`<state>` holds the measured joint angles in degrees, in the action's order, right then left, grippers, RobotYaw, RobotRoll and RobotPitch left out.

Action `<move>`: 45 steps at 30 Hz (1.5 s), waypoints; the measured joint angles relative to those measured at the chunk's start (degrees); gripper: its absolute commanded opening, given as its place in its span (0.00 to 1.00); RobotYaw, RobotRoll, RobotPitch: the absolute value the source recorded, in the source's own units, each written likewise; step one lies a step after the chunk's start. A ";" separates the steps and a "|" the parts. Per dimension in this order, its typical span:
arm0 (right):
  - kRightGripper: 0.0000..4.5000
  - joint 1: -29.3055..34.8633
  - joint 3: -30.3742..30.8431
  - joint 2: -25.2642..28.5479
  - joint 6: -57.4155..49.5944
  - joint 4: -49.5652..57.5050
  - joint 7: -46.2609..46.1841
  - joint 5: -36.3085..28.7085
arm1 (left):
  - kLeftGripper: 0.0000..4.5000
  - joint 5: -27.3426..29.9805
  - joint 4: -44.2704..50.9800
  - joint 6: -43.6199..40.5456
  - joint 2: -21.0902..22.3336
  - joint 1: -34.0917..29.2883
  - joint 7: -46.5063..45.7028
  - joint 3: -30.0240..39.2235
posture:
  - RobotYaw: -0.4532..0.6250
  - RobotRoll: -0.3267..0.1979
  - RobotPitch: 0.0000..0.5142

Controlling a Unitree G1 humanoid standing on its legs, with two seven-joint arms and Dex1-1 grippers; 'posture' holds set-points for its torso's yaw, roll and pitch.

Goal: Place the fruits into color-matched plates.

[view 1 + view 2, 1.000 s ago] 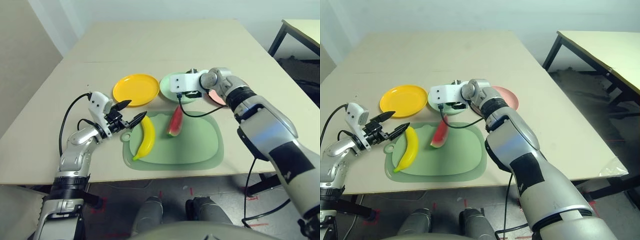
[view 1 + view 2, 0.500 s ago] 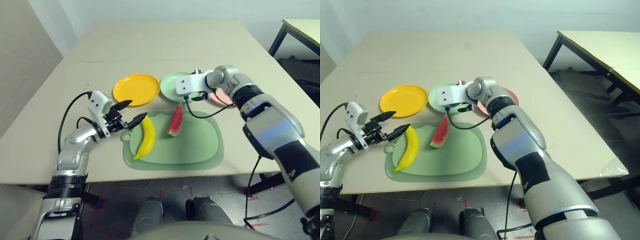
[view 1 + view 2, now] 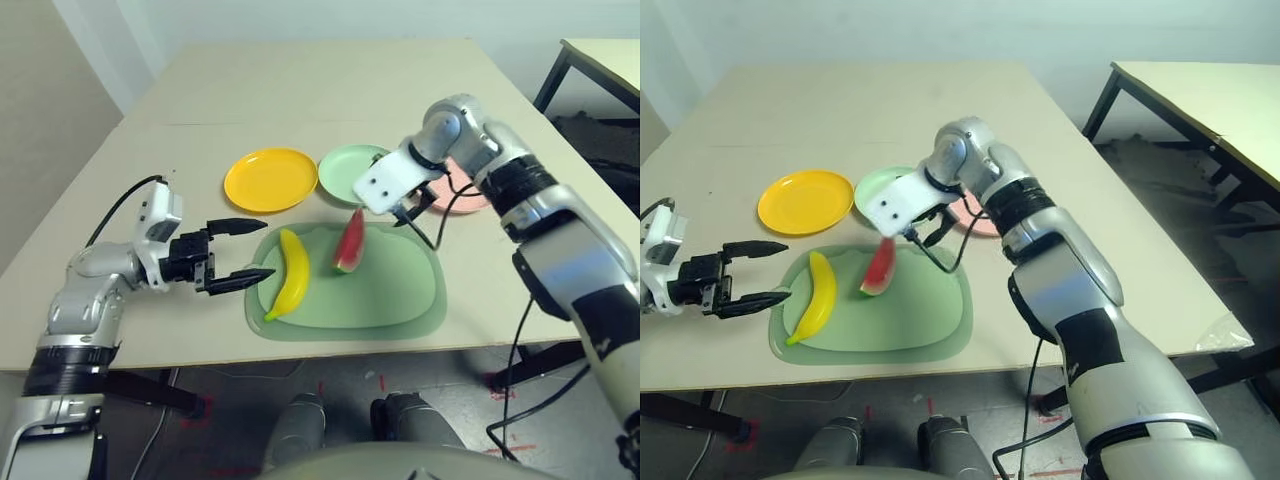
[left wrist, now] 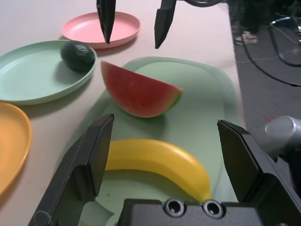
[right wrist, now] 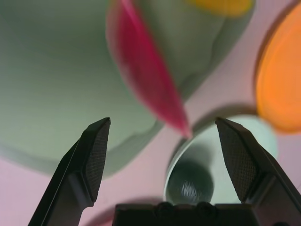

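Observation:
I should keep moving along the watermelon and down, as the watermelon wedge's far end (image 3: 357,214) points between my right gripper's open fingers, until they get to its middle (image 3: 349,242) and close.
The yellow banana (image 3: 288,285) and the red watermelon wedge (image 3: 349,242) lie on the big green mat (image 3: 390,290). A dark green avocado (image 4: 77,55) sits in the mint green plate (image 3: 340,170). The yellow plate (image 3: 270,178) is to its left, and the pink plate (image 3: 470,198) to its right is partly behind my right arm. My left gripper (image 3: 268,247) is open at the mat's left edge, level with the banana. My right gripper (image 3: 410,212) is open and hangs just above the far tip of the watermelon wedge (image 5: 146,80), holding nothing.
The mat has free room right of the watermelon. A black cable loops from my right wrist over the mat's far right corner. A second table (image 3: 600,55) stands at the far right. The tan tabletop (image 3: 330,90) stretches away behind the plates.
My right gripper has swung off the green plate and now tips down over the watermelon's far end. My left forearm has drawn back to the left, and its fingers now stand one above the other.

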<state>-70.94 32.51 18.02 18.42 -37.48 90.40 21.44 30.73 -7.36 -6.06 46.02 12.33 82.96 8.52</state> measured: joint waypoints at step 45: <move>0.50 -0.16 10.27 -8.32 17.08 -23.11 -12.80 10.36 | 1.00 1.03 10.92 -3.72 -0.88 -6.55 -7.42 0.08 | 0.55 0.62 0.13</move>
<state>-71.10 42.78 9.70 35.51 -60.59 77.60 31.80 31.76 3.57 -9.78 45.15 5.78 75.54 8.59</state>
